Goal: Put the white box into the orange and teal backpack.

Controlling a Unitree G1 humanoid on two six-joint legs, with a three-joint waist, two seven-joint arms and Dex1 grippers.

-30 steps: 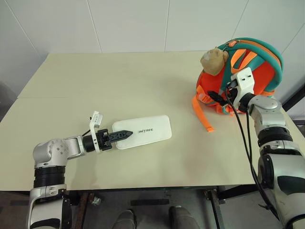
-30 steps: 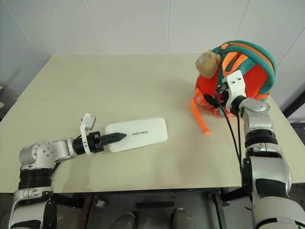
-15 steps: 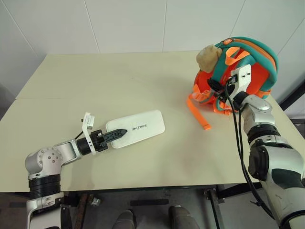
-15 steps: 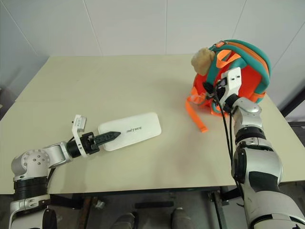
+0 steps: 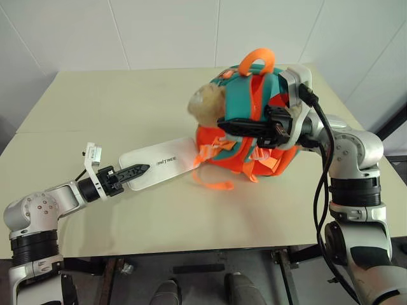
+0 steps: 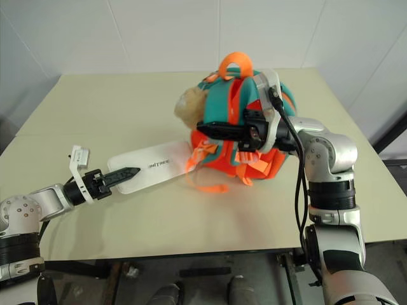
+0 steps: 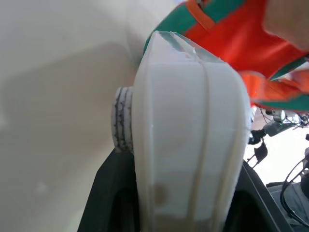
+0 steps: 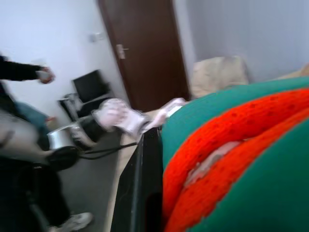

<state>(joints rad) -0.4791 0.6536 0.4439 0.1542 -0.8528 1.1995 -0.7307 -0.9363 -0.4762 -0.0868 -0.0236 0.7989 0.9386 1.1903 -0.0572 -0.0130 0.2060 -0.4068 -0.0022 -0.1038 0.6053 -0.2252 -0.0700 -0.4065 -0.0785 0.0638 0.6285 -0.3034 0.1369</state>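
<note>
The white box's far end (image 5: 193, 151) is low against the backpack's orange straps, so my left gripper should move back and lift the box to the backpack's opening (image 5: 225, 75).
The white box (image 5: 159, 167) is held just above the table, and my left gripper (image 5: 141, 168) is shut on its near end. In the left wrist view the box (image 7: 188, 135) sits between the black fingers (image 7: 108, 193). The orange and teal backpack (image 5: 251, 136) is at the middle of the table, just beyond the box's far end, its tan plush head (image 5: 205, 101) facing left. My right gripper (image 5: 224, 124) reaches across the backpack from the right, shut on its teal and orange fabric (image 8: 231, 145).
The beige table (image 5: 127, 95) has bare room to the left and behind. A loose orange strap (image 5: 213, 184) trails in front of the backpack. The table's front edge (image 5: 191, 244) is near. In the right wrist view a person (image 8: 19, 72) stands far off by a dark door (image 8: 145, 48).
My right gripper closed on the backpack and swung it from the table's right side to the middle, up to the box's far end. The left gripper shifted slightly left with the box.
</note>
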